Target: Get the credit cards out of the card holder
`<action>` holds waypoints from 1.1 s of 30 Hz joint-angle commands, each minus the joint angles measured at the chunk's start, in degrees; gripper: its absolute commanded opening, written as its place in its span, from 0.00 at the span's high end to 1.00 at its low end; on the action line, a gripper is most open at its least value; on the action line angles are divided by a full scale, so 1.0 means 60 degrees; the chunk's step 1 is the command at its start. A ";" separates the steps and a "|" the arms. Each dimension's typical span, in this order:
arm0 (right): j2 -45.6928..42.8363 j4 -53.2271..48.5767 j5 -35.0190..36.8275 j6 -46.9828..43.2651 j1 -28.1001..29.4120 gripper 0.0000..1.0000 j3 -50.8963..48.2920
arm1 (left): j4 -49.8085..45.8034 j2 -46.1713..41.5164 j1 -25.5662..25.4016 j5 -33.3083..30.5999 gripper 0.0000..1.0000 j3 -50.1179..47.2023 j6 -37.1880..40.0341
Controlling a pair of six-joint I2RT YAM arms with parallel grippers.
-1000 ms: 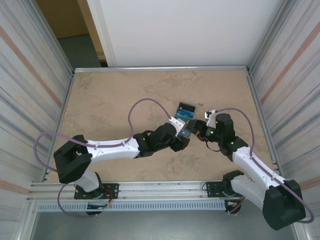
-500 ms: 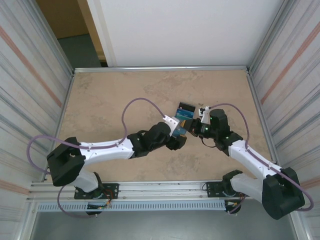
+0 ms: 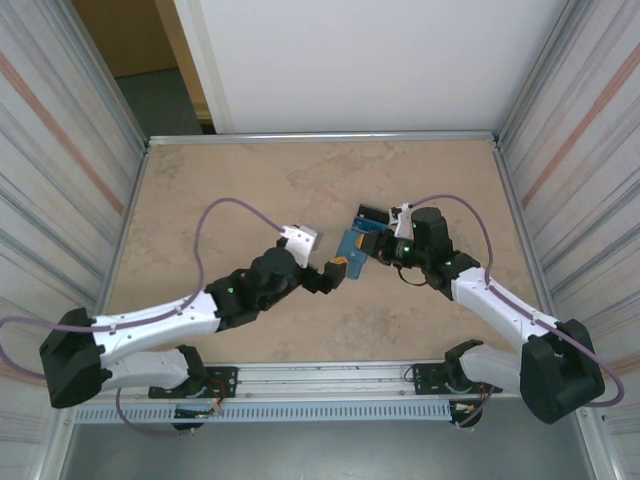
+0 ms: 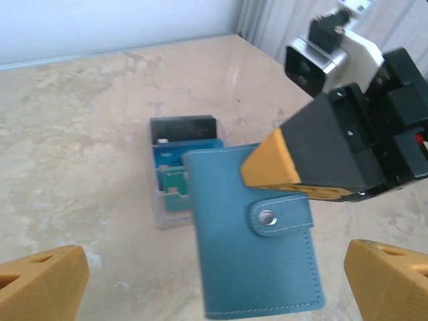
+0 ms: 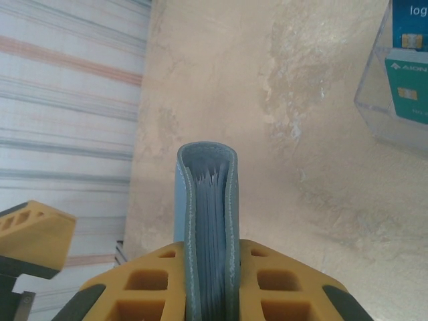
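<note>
The card holder's broad side (image 4: 246, 257) is facing the open fingers of my left gripper. Next, my left gripper moves back and grips the card holder's narrow edge (image 4: 199, 247) across from the snap tab.
The card holder (image 4: 254, 261), a slate-blue wallet closed by a snap tab, hangs above the table in my right gripper (image 5: 210, 267), which is shut on its open edge, opposite the fold. In the top view the card holder (image 3: 350, 243) juts left from the right gripper (image 3: 371, 250). My left gripper (image 3: 328, 275) stands open just left of it, touching nothing; its fingers (image 4: 47, 281) straddle the holder from a distance. The credit cards (image 4: 184, 154), black, blue and teal, stand in a clear stand on the table behind the holder, and appear again as cards (image 5: 408, 80) at the right edge.
The clear plastic stand (image 3: 372, 215) rests on the tan table just behind the right gripper. Striped cloth side walls (image 3: 560, 150) close in the table left and right. The left arm's purple cable (image 3: 215, 215) arcs over the table's middle left.
My left gripper opened, let go of the card holder and drew back to the left. My right gripper shut on the holder and now carries it alone.
</note>
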 commanded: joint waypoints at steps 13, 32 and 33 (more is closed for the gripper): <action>0.0277 -0.0695 -0.0590 -0.1564 0.0335 1.00 0.1407 | -0.0257 -0.2757 0.4832 0.5380 0.01 -0.1506 -0.1740; 0.0509 -0.0500 -0.3598 -0.3025 0.0342 1.00 0.2375 | 0.1208 -0.0924 0.4964 1.0689 0.09 -0.0933 -0.1507; 0.0453 -0.0488 -0.3665 -0.3094 0.0350 1.00 0.2394 | 0.1127 -0.0818 0.4844 1.0703 0.09 -0.0856 -0.1405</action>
